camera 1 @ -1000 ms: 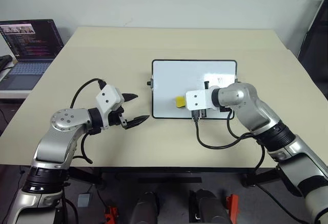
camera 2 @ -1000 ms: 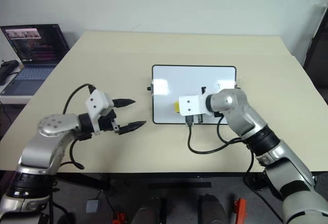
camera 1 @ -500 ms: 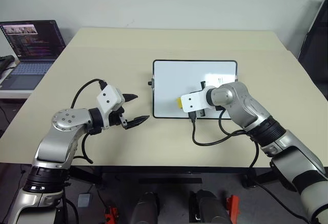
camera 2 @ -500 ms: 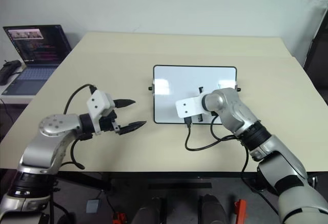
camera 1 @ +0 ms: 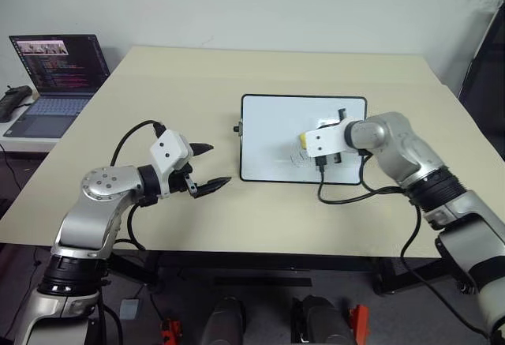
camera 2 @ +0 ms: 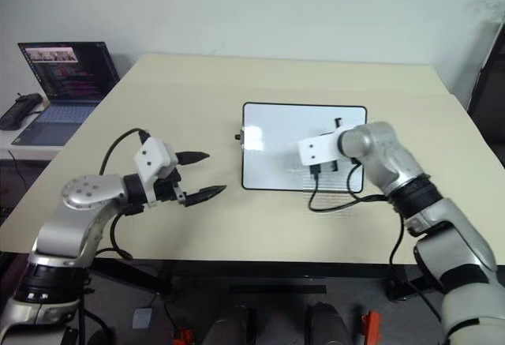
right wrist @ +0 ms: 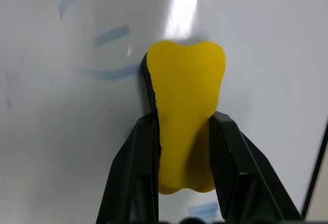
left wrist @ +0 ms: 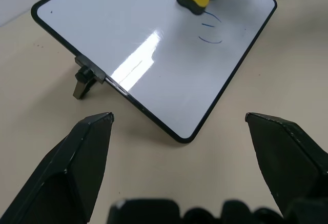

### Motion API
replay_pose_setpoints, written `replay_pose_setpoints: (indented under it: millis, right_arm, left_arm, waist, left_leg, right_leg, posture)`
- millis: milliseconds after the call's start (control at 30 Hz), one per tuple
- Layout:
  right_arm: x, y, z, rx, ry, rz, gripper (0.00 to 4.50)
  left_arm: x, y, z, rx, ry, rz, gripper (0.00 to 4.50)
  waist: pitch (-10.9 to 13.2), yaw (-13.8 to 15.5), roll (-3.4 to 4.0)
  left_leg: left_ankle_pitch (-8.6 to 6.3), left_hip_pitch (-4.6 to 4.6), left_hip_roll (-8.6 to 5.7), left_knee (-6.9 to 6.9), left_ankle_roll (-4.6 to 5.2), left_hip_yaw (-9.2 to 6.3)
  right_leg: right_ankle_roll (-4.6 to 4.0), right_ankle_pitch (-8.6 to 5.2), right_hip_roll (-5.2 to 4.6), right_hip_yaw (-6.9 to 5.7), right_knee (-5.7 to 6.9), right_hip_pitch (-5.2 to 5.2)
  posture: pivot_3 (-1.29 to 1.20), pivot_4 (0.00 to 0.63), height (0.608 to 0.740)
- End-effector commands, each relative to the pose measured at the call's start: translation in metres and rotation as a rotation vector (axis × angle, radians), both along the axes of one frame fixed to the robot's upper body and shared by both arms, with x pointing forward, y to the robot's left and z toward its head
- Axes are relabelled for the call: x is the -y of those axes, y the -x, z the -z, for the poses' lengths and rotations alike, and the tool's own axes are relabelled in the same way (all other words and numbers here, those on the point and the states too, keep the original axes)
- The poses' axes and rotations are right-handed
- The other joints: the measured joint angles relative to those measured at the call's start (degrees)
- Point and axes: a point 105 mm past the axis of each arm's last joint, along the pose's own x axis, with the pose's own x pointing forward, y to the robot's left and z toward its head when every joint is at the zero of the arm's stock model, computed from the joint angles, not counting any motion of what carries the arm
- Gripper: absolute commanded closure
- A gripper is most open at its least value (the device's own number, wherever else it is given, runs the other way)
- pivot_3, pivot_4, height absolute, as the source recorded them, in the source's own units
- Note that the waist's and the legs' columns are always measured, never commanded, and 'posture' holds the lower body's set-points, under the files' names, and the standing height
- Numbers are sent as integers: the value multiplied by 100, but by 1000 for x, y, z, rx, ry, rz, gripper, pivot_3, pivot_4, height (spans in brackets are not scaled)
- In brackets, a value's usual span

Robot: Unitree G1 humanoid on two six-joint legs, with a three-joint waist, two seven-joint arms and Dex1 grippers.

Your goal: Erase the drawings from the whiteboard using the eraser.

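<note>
I should move the eraser toward the board's near edge (camera 1: 288,181) with my right gripper and wipe back over the blue strokes (right wrist: 111,36), because they are next to the eraser's tip, outside its path.
The whiteboard (camera 1: 272,120) lies flat at the middle of the table, black-framed with a small knob (left wrist: 83,83) on its short side. My right gripper (camera 1: 309,141) is over the board's right half, shut on the yellow eraser (right wrist: 187,106), whose dark underside presses on the board. Thin blue drawings (right wrist: 107,35) lie just beside the eraser's tip, also visible as short blue strokes (left wrist: 210,33). My left gripper (camera 1: 215,165) hovers open and empty over the table, left of the board's near corner.
An open laptop (camera 1: 57,65) sits on a side desk at the far left. A black cable (camera 1: 347,196) loops from my right wrist onto the table in front of the board. Bare tabletop (camera 1: 173,84) surrounds the board.
My right gripper has swept the eraser to the right across the board, from its lower middle to its right half. The left arm has stayed put. The camera has shifted a little.
</note>
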Motion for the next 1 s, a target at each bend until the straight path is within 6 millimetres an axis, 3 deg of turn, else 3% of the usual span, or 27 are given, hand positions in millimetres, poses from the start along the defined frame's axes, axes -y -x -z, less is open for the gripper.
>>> replay_pose_setpoints:
  millis: [33, 200, 500, 833, 1000]
  right_arm:
    - [51, -7, 15, -38, 56, 157, 3517]
    - [45, -8, 12, -32, 39, 137, 3524]
    - [2, -1, 13, -37, -2, 21, 3524]
    - [-61, 25, 26, -84, -30, -152, 3524]
    - [-80, 34, 28, -101, -52, -190, 3524]
  left_arm:
    - [2, -1, -10, 48, -3, 11, 0]
    - [3, -1, -10, 48, -2, 14, 0]
    - [3, -2, -12, 54, -1, 14, 0]
    - [3, 0, -12, 54, -1, 7, 0]
    - [3, 1, -11, 52, 1, 4, 0]
  waist:
    - [-8, -5, -14]
    - [-13, -32, -20]
    - [-13, -145, -22]
    - [-13, -164, -21]
    - [-11, -167, -20]
  left_leg:
    - [0, 9, 0, 0, 0, 1]
    - [0, 42, 5, -2, 0, 2]
    - [-1, 42, 14, -13, 0, 6]
    - [-3, 25, 36, -41, -2, 16]
    - [-6, 19, 41, -44, -6, 18]
  right_leg:
    - [0, 0, 0, 1, 0, 5]
    - [-1, 0, -3, 6, -5, 34]
    - [-4, -2, 0, 7, -9, 27]
    - [-28, -15, 22, 3, -3, -10]
    - [-32, -17, 24, 3, -5, -18]
  posture:
    - [0, 150, 740]
    - [0, 150, 740]
    - [0, 150, 740]
    - [0, 150, 740]
    - [0, 150, 740]
